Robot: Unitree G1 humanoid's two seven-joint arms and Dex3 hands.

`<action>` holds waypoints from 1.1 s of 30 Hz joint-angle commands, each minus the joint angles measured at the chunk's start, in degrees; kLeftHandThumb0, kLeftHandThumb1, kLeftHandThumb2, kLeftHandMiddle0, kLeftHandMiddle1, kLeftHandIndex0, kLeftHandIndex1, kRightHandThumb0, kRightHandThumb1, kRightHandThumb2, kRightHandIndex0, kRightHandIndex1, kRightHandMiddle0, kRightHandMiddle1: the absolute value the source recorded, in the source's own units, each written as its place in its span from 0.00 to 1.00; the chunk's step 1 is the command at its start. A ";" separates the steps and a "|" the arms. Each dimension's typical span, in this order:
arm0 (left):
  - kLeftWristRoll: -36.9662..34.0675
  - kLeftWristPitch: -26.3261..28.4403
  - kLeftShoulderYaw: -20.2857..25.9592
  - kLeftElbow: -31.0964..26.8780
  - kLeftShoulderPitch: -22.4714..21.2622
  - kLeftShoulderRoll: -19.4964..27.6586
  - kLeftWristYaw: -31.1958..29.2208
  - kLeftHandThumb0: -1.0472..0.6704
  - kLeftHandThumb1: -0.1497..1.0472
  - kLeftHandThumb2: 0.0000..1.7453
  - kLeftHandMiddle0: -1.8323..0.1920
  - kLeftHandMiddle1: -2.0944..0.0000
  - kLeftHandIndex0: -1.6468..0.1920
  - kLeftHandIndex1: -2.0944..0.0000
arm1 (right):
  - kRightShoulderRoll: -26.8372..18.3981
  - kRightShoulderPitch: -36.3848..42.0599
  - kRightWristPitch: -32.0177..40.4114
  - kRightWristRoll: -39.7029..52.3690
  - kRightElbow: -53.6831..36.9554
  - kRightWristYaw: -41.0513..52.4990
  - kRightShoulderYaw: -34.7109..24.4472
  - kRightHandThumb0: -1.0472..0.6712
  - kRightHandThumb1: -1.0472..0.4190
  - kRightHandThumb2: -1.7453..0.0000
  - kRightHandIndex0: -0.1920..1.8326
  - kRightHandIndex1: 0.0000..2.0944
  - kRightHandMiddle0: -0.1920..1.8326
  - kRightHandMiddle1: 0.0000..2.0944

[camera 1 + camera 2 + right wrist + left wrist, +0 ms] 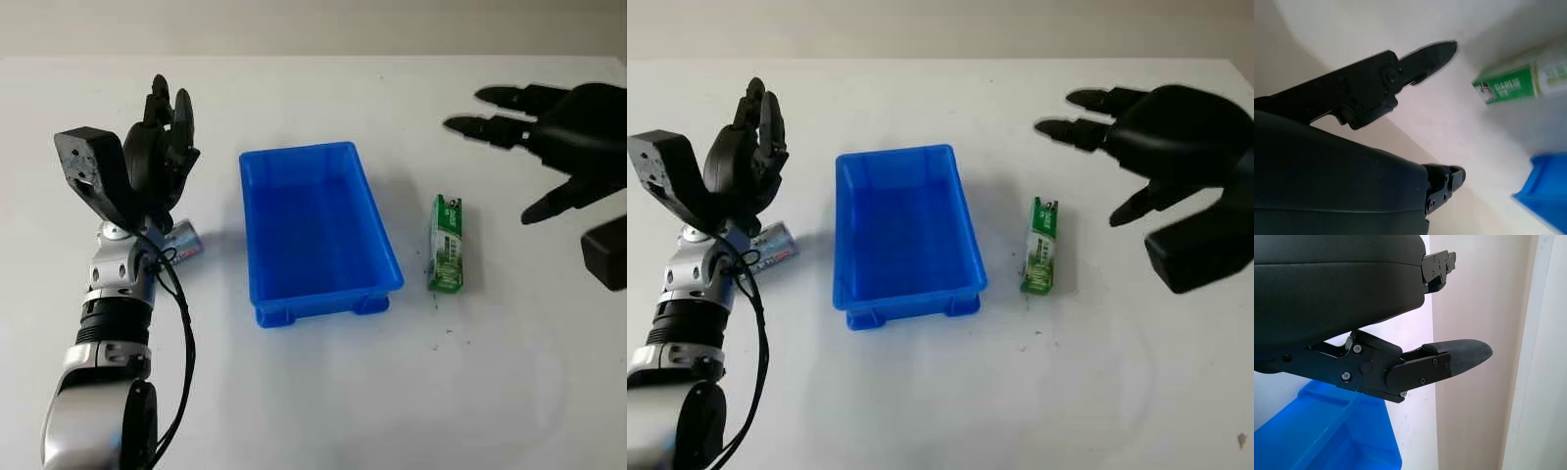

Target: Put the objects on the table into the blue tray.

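Observation:
The silvery packet's round end sticks out a little past my left gripper, so I expect a longer roll of trash bags when I pick it up.
The blue tray stands empty in the middle of the white table. To its right lies a green and white box, lengthwise. A small silvery packet lies left of the tray, partly hidden behind my left arm. My left hand is raised above that packet, open, holding nothing. My right hand hovers open at the right, beyond and to the right of the green box.
The tray's corner sits to the right of my left hand. The table's far edge runs along the back. A few dark specks lie on the table in front of the green box.

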 commanded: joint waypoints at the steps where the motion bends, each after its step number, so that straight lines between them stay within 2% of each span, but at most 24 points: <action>1: 0.36 -0.63 -0.24 0.99 -1.19 0.25 -0.34 0.21 1.00 0.37 1.00 1.00 1.00 1.00 | -2.65 -2.07 -1.37 -5.47 0.57 -6.44 2.98 0.35 0.05 0.96 0.27 0.05 0.25 0.05; 7: 0.21 -1.32 -0.41 3.28 -2.03 0.05 -1.38 0.24 1.00 0.40 1.00 1.00 1.00 1.00 | -2.90 -3.79 -5.07 -10.90 3.55 -19.44 7.33 0.39 0.07 0.97 0.33 0.05 0.31 0.05; 12: 0.88 -2.78 -0.61 5.85 -3.16 0.32 -1.90 0.23 1.00 0.40 1.00 1.00 1.00 1.00 | -1.94 -4.36 -5.01 -12.45 3.40 -25.59 9.47 0.39 0.07 0.97 0.34 0.05 0.33 0.05; 16: 1.08 -3.19 -0.63 6.67 -3.60 0.51 -1.92 0.22 1.00 0.39 1.00 1.00 1.00 1.00 | -0.70 -4.57 -5.26 -14.19 3.92 -30.85 12.04 0.44 0.09 0.98 0.37 0.05 0.36 0.06; 18: 1.43 -3.13 -0.73 6.67 -3.70 0.50 -1.09 0.22 1.00 0.39 1.00 1.00 1.00 1.00 | 0.01 -4.81 -4.89 -15.53 4.32 -32.93 13.55 0.42 0.11 0.98 0.37 0.05 0.36 0.05; 33: 1.73 -2.21 -0.39 4.15 -3.00 0.84 -0.13 0.23 1.00 0.38 1.00 1.00 1.00 1.00 | 4.11 -4.97 -6.10 -16.12 4.36 -32.69 18.75 0.44 0.10 0.97 0.37 0.04 0.36 0.04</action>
